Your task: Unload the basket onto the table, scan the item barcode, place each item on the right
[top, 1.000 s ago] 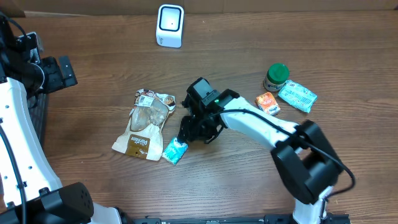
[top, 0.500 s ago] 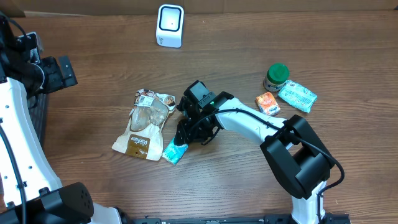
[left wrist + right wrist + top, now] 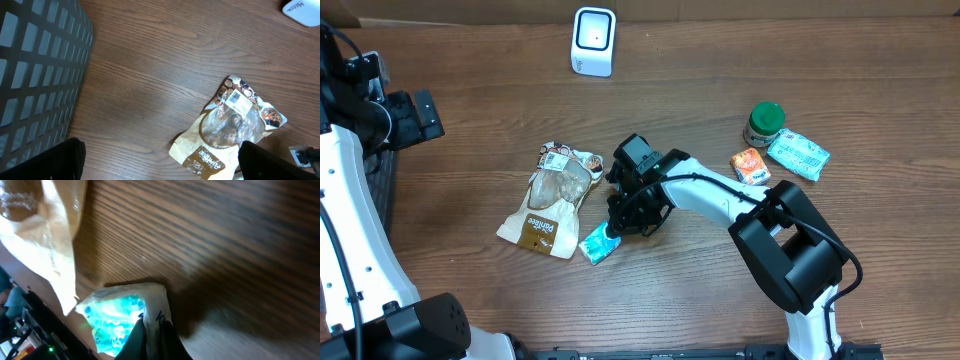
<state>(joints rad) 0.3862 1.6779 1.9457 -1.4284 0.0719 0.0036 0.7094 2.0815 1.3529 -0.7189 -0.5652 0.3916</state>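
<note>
My right gripper pinches the small packet's end (image 3: 604,238) close beside the snack pouch; I should pull the packet clear, set it down and regrip before scanning.
A small teal-and-white packet (image 3: 597,244) lies on the wooden table, just right of a brown snack pouch (image 3: 552,200). My right gripper (image 3: 621,226) is down at the packet's far right edge. In the right wrist view its fingers (image 3: 152,336) are shut on the packet's white crimped end (image 3: 154,310). The white barcode scanner (image 3: 593,40) stands at the table's far edge. My left gripper (image 3: 160,165) hangs open over bare wood at the far left, with the pouch (image 3: 227,130) just inside its right finger. It holds nothing.
A green-lidded jar (image 3: 764,123), an orange packet (image 3: 750,165) and a larger teal packet (image 3: 798,155) lie at the right. A black mesh basket (image 3: 40,65) stands at the left edge. The scanner's corner (image 3: 304,9) shows in the left wrist view.
My right gripper has slid a little left and down and closed on the small teal packet's edge. The packet has shifted slightly. The left arm has not moved.
</note>
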